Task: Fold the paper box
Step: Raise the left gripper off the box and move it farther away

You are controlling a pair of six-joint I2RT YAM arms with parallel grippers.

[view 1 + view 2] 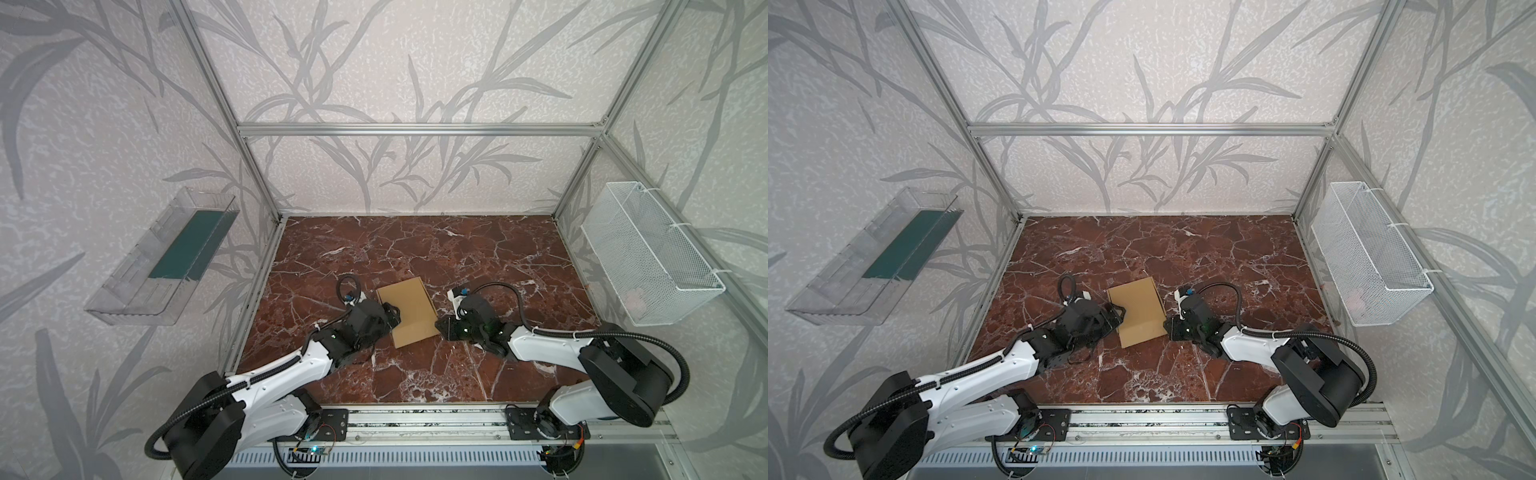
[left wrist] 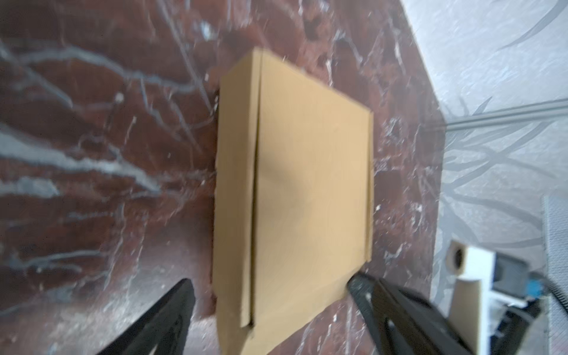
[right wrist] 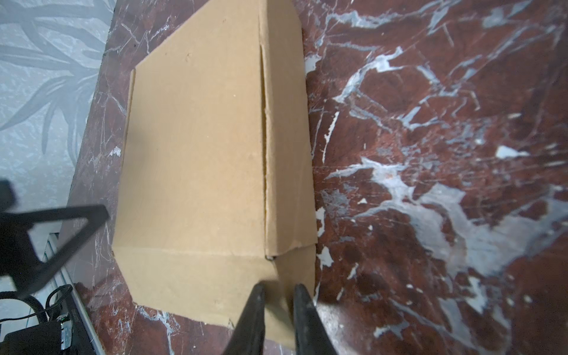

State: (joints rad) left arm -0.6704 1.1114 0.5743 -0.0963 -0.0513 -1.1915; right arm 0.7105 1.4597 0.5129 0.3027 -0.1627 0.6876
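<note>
The front flap [image 3: 195, 284] slopes out from the near end of the box. My left gripper should brace the box's far corner [image 1: 380, 290] while my right gripper presses the flap.
The paper box [image 1: 409, 309] [image 1: 1138, 311] is a closed, shallow tan cardboard mailer lying flat in the middle of the marble table [image 1: 478, 257]. My left gripper [image 1: 392, 314] [image 1: 1119, 313] is at its left side and open. In the left wrist view its fingers [image 2: 181, 295] stand wide on either side of the box's [image 2: 307, 184] near end. My right gripper [image 1: 440, 326] [image 1: 1168, 326] meets the box's near right corner. In the right wrist view its jaws [image 3: 278, 287] are almost together, with the cardboard corner of the box [image 3: 196, 153] between them.
A clear plastic tray [image 1: 166, 257] hangs on the left wall and a white wire basket [image 1: 648, 257] on the right wall. Aluminium frame posts ring the table, and a rail [image 1: 415, 419] carrying both arm bases runs along the front edge.
</note>
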